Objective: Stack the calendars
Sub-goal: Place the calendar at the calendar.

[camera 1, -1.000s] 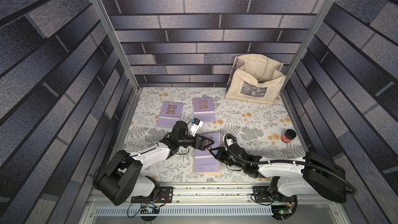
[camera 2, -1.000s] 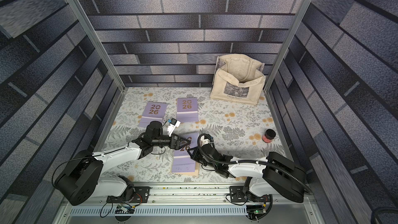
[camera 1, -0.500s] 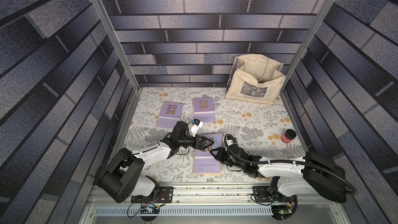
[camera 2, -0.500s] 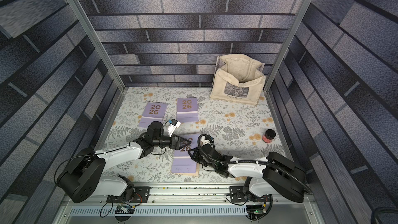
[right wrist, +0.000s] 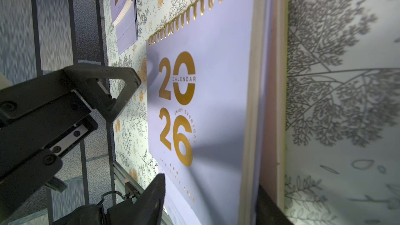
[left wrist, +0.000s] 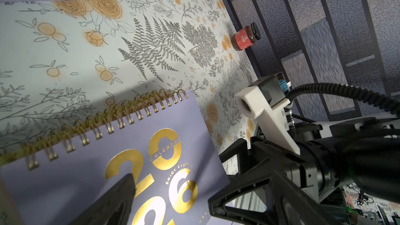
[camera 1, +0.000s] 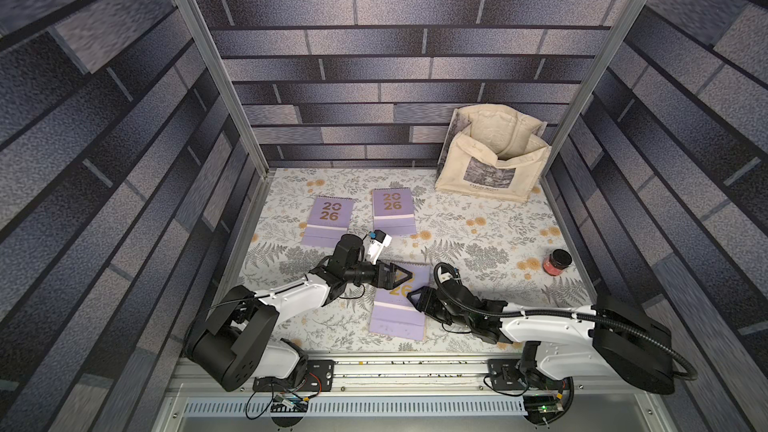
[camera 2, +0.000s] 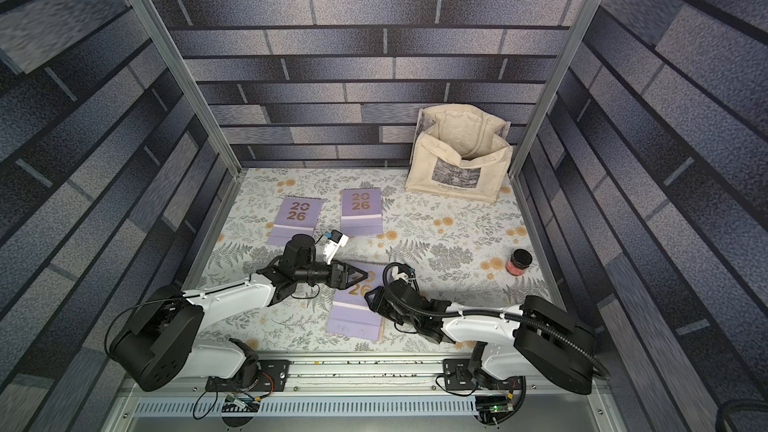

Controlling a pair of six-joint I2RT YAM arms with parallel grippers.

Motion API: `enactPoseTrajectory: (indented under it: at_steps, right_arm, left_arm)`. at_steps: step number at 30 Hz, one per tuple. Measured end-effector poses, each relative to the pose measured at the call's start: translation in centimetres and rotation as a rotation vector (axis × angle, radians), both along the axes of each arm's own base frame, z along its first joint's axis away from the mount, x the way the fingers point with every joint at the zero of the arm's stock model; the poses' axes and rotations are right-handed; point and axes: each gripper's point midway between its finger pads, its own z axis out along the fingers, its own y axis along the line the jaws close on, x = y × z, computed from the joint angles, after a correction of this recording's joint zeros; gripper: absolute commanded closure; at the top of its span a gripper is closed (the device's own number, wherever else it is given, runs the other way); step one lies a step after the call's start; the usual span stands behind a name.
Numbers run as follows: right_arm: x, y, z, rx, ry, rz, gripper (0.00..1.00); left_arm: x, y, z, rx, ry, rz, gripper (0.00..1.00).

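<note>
Peach and yellow-green edges [right wrist: 280, 100] stick out past the lavender cover. My left gripper should therefore leave the spiral end and even up the long edge opposite my right gripper.
Two lavender calendars [camera 1: 328, 220] [camera 1: 392, 209] lie flat and apart at the back of the table. Nearer the front lies a stack of calendars [camera 1: 399, 309] with a lavender cover on top. In the right wrist view, peach and yellow-green edges [right wrist: 281, 104] show under it. My left gripper [camera 1: 405, 274] hovers open over the stack's spiral end, its fingertips [left wrist: 121, 195] above the gold "2026". My right gripper [camera 1: 415, 297] is at the stack's right side. It is open, and its fingers [right wrist: 151, 198] straddle that edge with a gap above the cover.
A cream tote bag [camera 1: 492, 151] stands at the back right corner. A small red jar [camera 1: 557, 261] with a black lid sits near the right wall. The enclosure walls close in on three sides, and a metal rail [camera 1: 374, 371] runs along the front.
My right gripper's jaws have spread apart from shut and let go of the top lavender calendar's edge. The left arm has barely moved and stays open.
</note>
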Motion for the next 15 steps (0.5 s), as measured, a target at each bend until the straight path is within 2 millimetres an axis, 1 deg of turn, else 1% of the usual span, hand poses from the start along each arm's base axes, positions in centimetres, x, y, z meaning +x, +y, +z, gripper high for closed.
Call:
enactPoseTrajectory:
  at_steps: [9,13,15]
  right_arm:
    - [0.0,-1.7,0.3,-0.079,-0.008,-0.024,0.24]
    - [0.2,-1.9,0.5,-0.105,-0.008,-0.028,0.18]
    - [0.6,-2.3,0.4,-0.118,-0.002,-0.043,0.17]
  left_arm:
    - [0.2,0.0,-0.5,0.012,0.012,0.007,0.0]
    - [0.6,-0.1,-0.1,0.007,-0.001,0.018,0.0]
    - [1.0,0.3,0.4,0.006,-0.013,0.045,0.0]
